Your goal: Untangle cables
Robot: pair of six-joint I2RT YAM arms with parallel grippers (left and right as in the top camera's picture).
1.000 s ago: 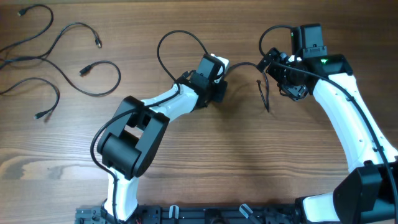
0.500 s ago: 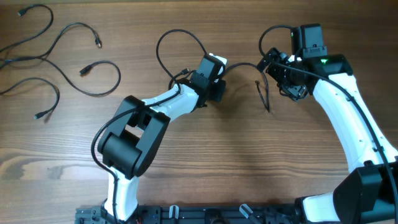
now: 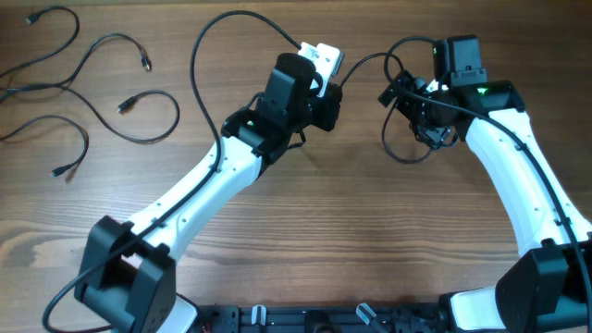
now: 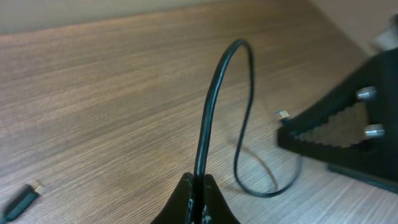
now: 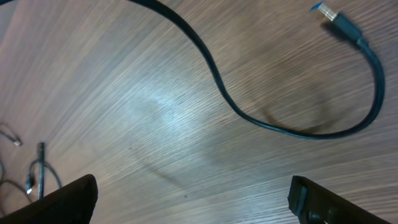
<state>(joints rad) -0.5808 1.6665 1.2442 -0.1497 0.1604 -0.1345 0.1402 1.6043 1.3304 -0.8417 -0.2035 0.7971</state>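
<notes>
A long loop of the black cable trails beyond my left gripper's hold, so next my right gripper takes the arch and passes it to my left gripper.
My left gripper is shut on a thin black cable. The cable arches up from the jaws, then drops into a loop on the table. A small silvery plug end lies near my right gripper. My right gripper is open and empty, hovering above the wood beside this cable. The cable's blue-tipped plug rests on the table. Several more loose black cables lie spread at the table's far left.
The left arm's own thicker black wire arcs over the table's upper middle. A dark plug lies on the wood at the left wrist view's lower left. More cord ends show at the right wrist view's lower left.
My left arm has stretched out and lifted, having just shut its gripper on the cable. The cable end that hung straight below my right gripper now lies in a curved loop. The right arm has stayed in place.
</notes>
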